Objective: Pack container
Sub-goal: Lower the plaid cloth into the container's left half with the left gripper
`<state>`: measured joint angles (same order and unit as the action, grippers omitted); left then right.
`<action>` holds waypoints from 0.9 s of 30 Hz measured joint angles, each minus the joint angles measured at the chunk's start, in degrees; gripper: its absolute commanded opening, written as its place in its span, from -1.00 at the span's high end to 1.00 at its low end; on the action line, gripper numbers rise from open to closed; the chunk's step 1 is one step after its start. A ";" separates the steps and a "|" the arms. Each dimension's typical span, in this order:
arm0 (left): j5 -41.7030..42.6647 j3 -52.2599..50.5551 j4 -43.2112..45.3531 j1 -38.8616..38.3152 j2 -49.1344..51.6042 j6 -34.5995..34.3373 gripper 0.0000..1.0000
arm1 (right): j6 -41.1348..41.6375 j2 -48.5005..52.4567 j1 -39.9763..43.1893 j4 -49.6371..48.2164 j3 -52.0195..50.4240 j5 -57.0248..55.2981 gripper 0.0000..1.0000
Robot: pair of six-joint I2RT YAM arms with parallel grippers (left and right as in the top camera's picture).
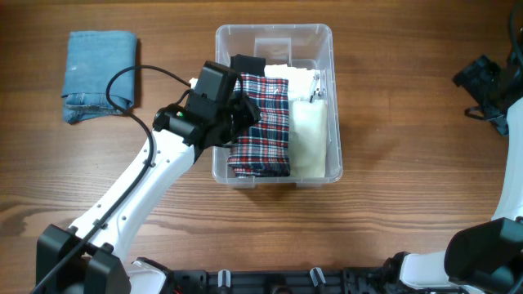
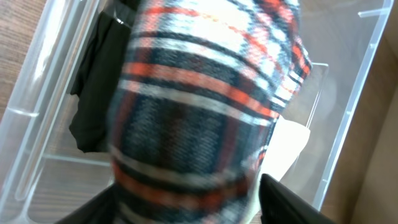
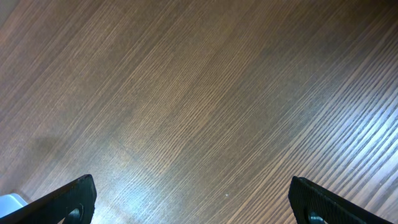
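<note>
The plaid garment covers the cream garment's edge (image 1: 291, 140), so next my left gripper lets it go and pushes it, fingers closed, toward the gap at the container's side (image 1: 223, 166).
The clear container (image 1: 331, 49) stands at the table's middle. It holds a plaid garment (image 1: 265, 122), a cream garment (image 1: 309, 139), a white garment (image 1: 296, 75) and a black garment (image 1: 245, 64). My left gripper (image 1: 243, 114) reaches over the container's left wall. In the left wrist view its fingers (image 2: 186, 208) are closed on the sides of the plaid garment (image 2: 205, 99), which lies low in the container (image 2: 348, 93) with the black garment (image 2: 96, 93) beside it. My right gripper (image 3: 189, 199) is open and empty above bare wood, at the far right of the overhead view (image 1: 489, 90).
A folded blue denim garment (image 1: 100, 75) lies on the wooden table (image 1: 409, 204) at the back left, away from the container. The left arm's black cable (image 1: 122, 90) loops over the denim's right edge.
</note>
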<state>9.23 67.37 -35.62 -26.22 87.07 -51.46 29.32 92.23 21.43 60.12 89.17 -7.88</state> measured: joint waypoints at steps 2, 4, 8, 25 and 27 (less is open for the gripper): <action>-0.02 0.00 0.00 0.02 0.00 0.17 -0.40 | 0.00 0.00 0.00 0.02 0.00 0.02 -1.00; 0.00 0.00 0.22 0.00 0.00 0.90 -0.48 | 0.00 0.00 0.00 0.02 0.00 0.02 -1.00; 0.00 0.20 0.68 0.00 0.00 4.02 -0.57 | 0.00 0.00 0.02 0.00 0.00 0.00 -0.99; -6.47 9.86 -5.55 -0.04 0.02 12.00 0.18 | 0.00 0.00 0.00 0.00 0.00 0.00 -0.99; -6.95 9.86 -5.57 -0.04 0.02 12.46 0.89 | 0.00 0.00 0.00 0.00 0.00 0.00 -1.00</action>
<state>2.28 77.23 -41.19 -26.26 87.09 -39.00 29.32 92.23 21.43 60.12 89.17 -7.88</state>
